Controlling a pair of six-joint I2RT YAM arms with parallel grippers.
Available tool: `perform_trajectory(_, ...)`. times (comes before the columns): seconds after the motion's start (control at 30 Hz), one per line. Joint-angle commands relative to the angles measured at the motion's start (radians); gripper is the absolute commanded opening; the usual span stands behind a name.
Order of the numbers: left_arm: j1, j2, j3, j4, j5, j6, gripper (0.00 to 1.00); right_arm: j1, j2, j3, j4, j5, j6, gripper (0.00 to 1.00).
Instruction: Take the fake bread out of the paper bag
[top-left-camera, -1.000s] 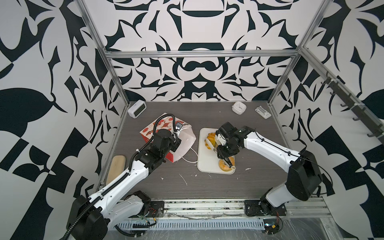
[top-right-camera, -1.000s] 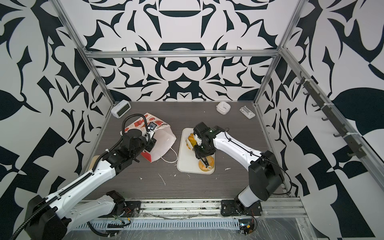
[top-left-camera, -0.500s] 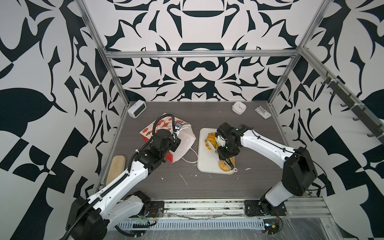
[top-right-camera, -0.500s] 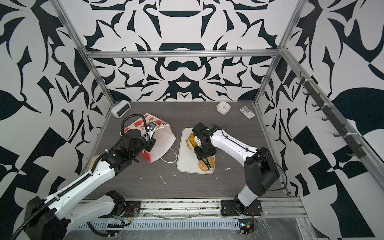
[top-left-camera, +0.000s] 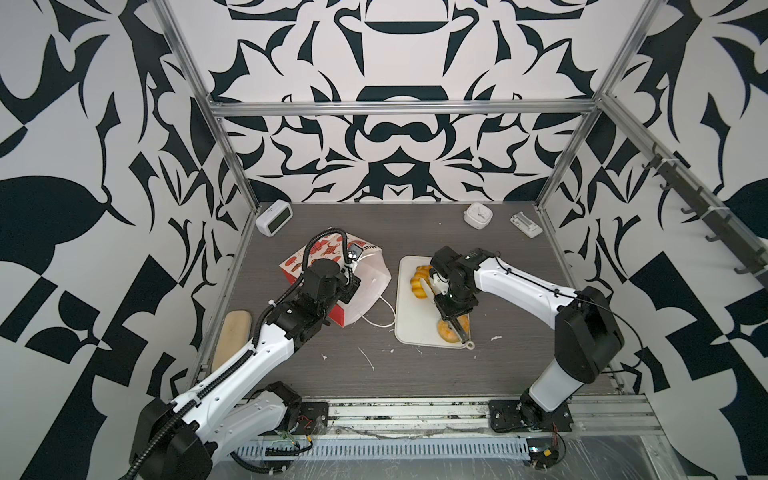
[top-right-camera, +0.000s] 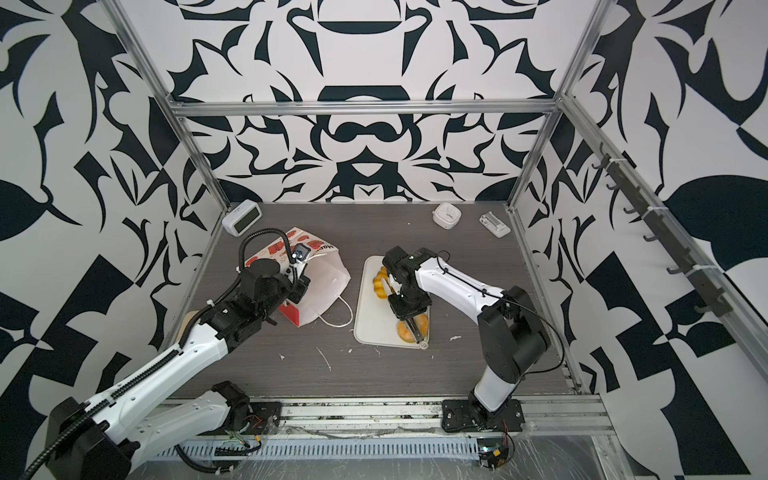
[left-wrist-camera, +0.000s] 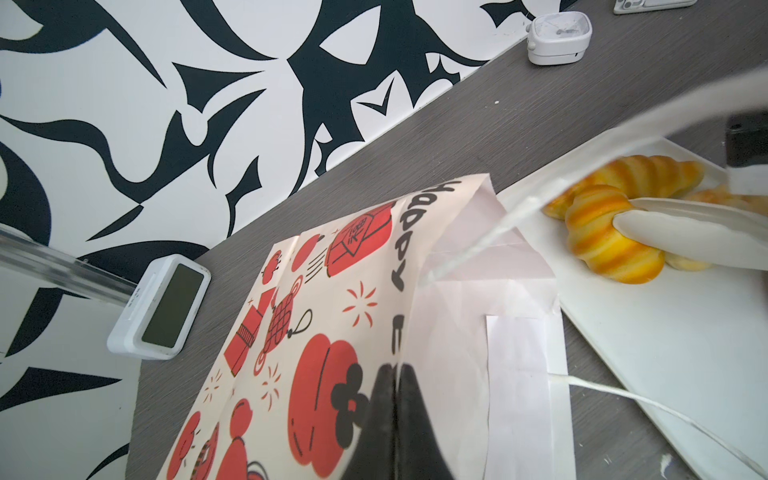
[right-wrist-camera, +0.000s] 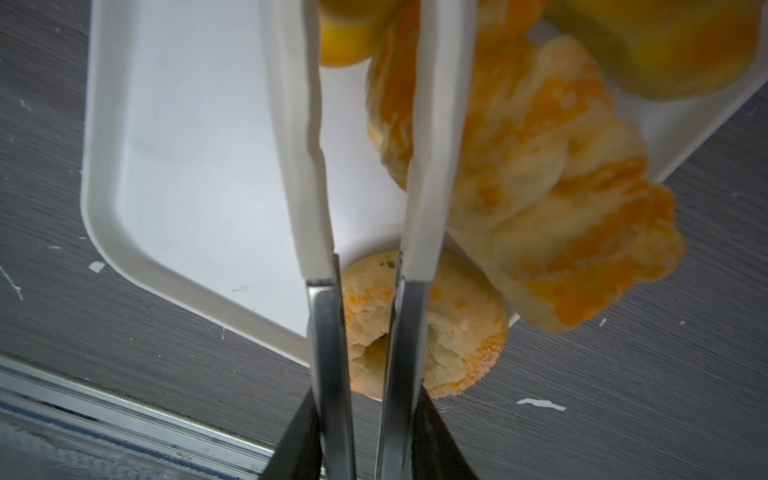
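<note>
I should move the bun over with my right gripper to the tray's free space (top-left-camera: 405, 286) near the bag and let it go, because the bun in the tongs crowds (left-wrist-camera: 593, 197) the croissant.
The paper bag (top-left-camera: 368, 286) (top-right-camera: 326, 286) (left-wrist-camera: 332, 311) lies on its side, its white mouth facing the white tray (top-left-camera: 409, 328) (top-right-camera: 370, 328) (right-wrist-camera: 187, 166). My left gripper (top-left-camera: 351, 289) (top-right-camera: 301, 286) (left-wrist-camera: 395, 368) is shut on the bag's upper edge. Fake bread lies on the tray: a croissant (top-left-camera: 419, 274) (left-wrist-camera: 648, 174), a ridged bun (left-wrist-camera: 602, 237), a crusty roll (right-wrist-camera: 540, 208) and a doughnut (top-left-camera: 446, 330) (right-wrist-camera: 453, 340). My right gripper (top-left-camera: 451, 318) (top-right-camera: 409, 318) (right-wrist-camera: 368, 415) is shut on metal tongs (right-wrist-camera: 324, 332) above the tray. The tongs' white tips rest against the bun. The bag's inside is partly visible.
A white clock (top-left-camera: 274, 217) stands at the back left; a small white timer (top-left-camera: 478, 215) and a flat white device (top-left-camera: 525, 224) sit at the back right. A beige pad (top-left-camera: 232, 336) lies along the left edge. Paper scraps (top-left-camera: 368, 357) dot the table in front.
My right gripper has squeezed the tongs narrower and shifted slightly over the tray. The left arm and the bag have moved only slightly.
</note>
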Motion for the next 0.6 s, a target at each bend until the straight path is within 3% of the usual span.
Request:
perform_trajectory(0.0,0.005,-0.014,-0.011,0.013,-0.007,-0.007,0.05,0.001,-0.05,0.044,-0.025,0.018,0.004,0.32)
perform_trajectory(0.37,0.005,-0.013,-0.01,0.013,-0.01,-0.009,0.06,0.001,-0.106,0.075,-0.032,0.012,0.008,0.31)
perform_trajectory(0.57,0.005,-0.016,-0.011,0.01,-0.011,-0.008,0.06,0.001,-0.152,0.056,0.066,-0.068,0.021,0.31)
